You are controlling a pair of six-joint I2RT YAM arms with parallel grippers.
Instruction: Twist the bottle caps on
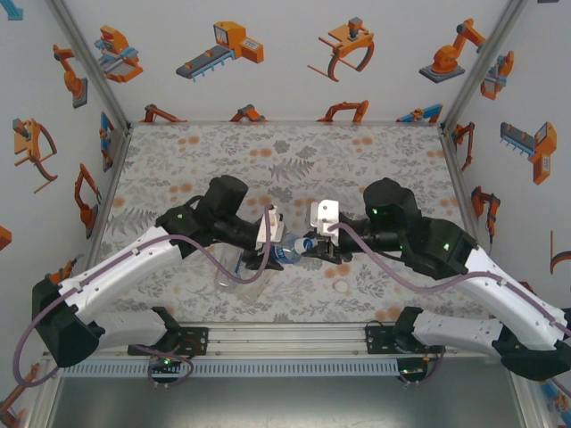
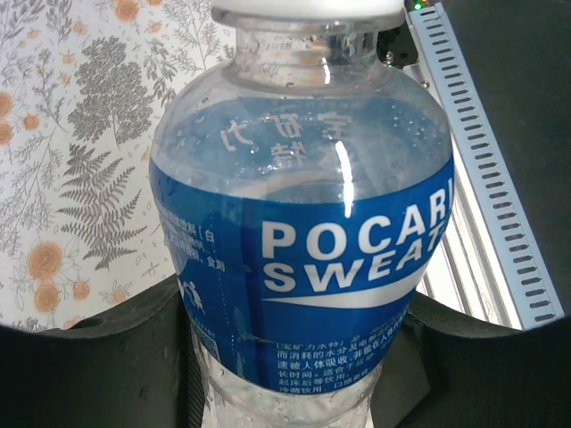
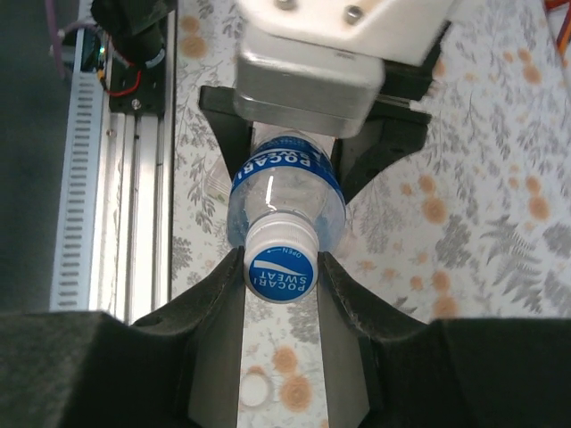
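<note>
The cap is sitting straight on the bottle's neck point(image 2: 305, 53) in my right gripper, so I should keep holding the bottle with my left gripper until the turn ends, and then let go.
A clear bottle point(image 1: 287, 251) with a blue label band hangs sideways between my two arms above the table. My left gripper point(image 1: 268, 245) is shut on its body; in the left wrist view the bottle point(image 2: 303, 223) sits between the black fingers point(image 2: 98, 357), with its white cap point(image 2: 308, 9) at the top edge. In the right wrist view the cap point(image 3: 281, 254), white with a blue top, sits on the bottle point(image 3: 285, 183) neck. My right gripper point(image 3: 281, 267) is shut on the cap, a finger touching each side.
A second clear bottle point(image 1: 239, 272) lies on the floral table below the left gripper. A loose white cap point(image 1: 342, 287) rests near the front edge and appears again as the loose cap point(image 3: 254, 390) below my right fingers. The metal rail point(image 3: 116, 178) runs along the near edge.
</note>
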